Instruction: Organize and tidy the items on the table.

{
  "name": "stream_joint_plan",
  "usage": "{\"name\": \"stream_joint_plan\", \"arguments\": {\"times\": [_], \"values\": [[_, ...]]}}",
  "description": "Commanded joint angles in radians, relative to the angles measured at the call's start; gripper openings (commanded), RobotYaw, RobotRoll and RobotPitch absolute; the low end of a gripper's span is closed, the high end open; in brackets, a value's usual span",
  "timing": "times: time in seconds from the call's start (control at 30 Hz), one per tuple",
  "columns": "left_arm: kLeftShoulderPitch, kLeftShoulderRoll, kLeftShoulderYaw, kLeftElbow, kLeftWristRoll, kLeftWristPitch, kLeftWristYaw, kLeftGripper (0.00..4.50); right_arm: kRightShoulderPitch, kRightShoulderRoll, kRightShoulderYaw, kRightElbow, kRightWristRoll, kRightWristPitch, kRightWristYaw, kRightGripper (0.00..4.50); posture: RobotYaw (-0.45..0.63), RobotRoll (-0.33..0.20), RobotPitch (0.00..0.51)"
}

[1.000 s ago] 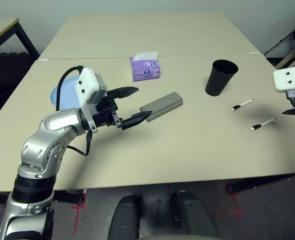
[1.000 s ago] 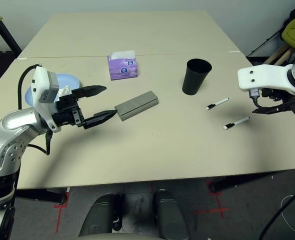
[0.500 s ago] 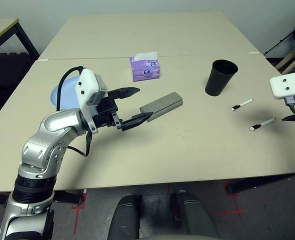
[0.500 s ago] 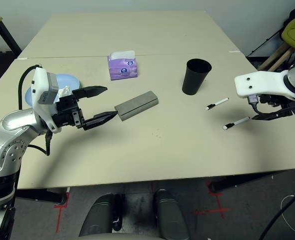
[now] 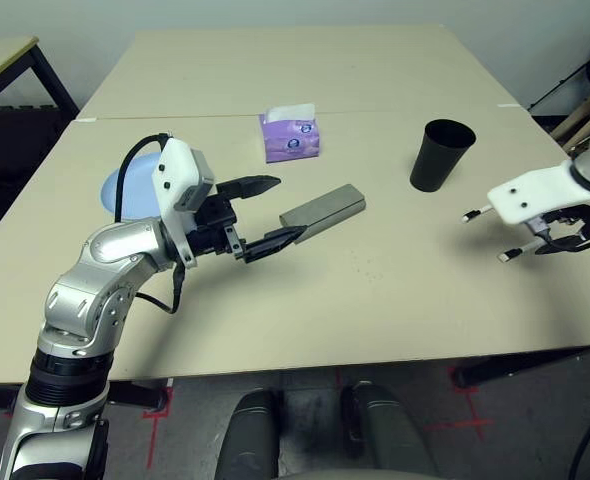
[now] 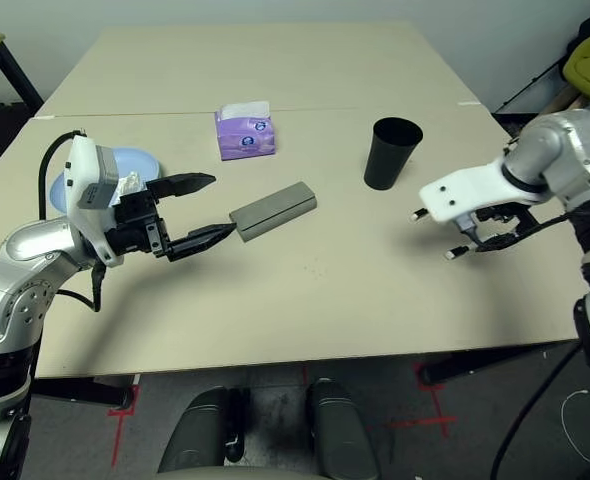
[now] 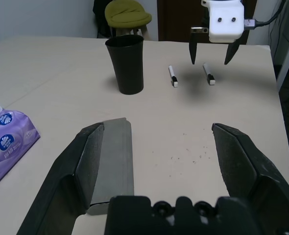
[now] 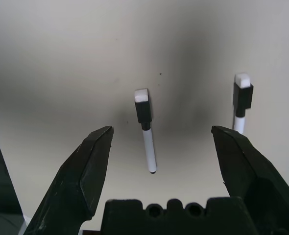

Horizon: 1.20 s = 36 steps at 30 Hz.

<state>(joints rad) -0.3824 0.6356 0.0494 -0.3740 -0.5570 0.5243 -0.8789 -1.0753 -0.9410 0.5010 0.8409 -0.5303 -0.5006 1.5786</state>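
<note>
The robot's right gripper keeps going down until its fingers reach the nearer white pen's black cap (image 5: 512, 254), as the pen (image 8: 149, 147) lies lengthwise between them, clear of the other pen.
My left gripper (image 5: 281, 208) is open and hovers well above the table (image 5: 375, 300), its fingertips just short of the near end of the grey glasses case (image 5: 325, 210). Beside the left wrist lies the light blue plate (image 6: 140, 162) with a crumpled white paper wad (image 6: 130, 183) on it. The black cup (image 5: 440, 155) stands upright to the right of the case. Two white pens (image 8: 145, 122) (image 8: 241, 100) lie past the cup. My right gripper (image 8: 161, 134) is open and hangs above them, with one pen between its fingers' line and the other by one finger.
A purple tissue pack (image 5: 292, 135) sits behind the case near the table's seam. A black-framed side table (image 5: 5, 50) stands at the far left. A chair with a yellow-green cushion (image 7: 127, 10) is off the right side.
My right arm has swung in from the right edge and come to hang over the two pens. The left arm and the case have not moved.
</note>
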Motion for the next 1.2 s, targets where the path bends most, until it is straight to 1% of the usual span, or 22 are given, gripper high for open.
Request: {"name": "stream_joint_plan", "arguments": {"times": [0.03, 0.53, 0.83, 1.2], "values": [[0.005, 0.001, -0.015, -0.009, -0.004, 0.008, -0.001, 4.48, -0.005, 0.008, 0.026, 0.030, -0.025, -0.038, -0.003, 4.50, 0.02, 0.000, 0.108], [-0.002, -0.003, -0.018, -0.022, -0.012, 0.028, 0.008, 4.48, 0.007, 0.037, 0.086, 0.152, -0.136, -0.085, -0.142, 4.50, 0.02, 0.000, 0.115], [-0.003, -0.004, -0.017, -0.031, -0.018, 0.032, 0.018, 4.48, 0.014, 0.071, 0.106, 0.199, -0.159, -0.096, -0.204, 4.50, 0.03, 0.000, 0.115], [-0.006, -0.012, -0.015, -0.038, -0.020, 0.023, 0.028, 4.48, 0.036, 0.092, 0.104, 0.224, -0.153, -0.081, -0.216, 4.50, 0.05, 0.000, 0.118]]}}
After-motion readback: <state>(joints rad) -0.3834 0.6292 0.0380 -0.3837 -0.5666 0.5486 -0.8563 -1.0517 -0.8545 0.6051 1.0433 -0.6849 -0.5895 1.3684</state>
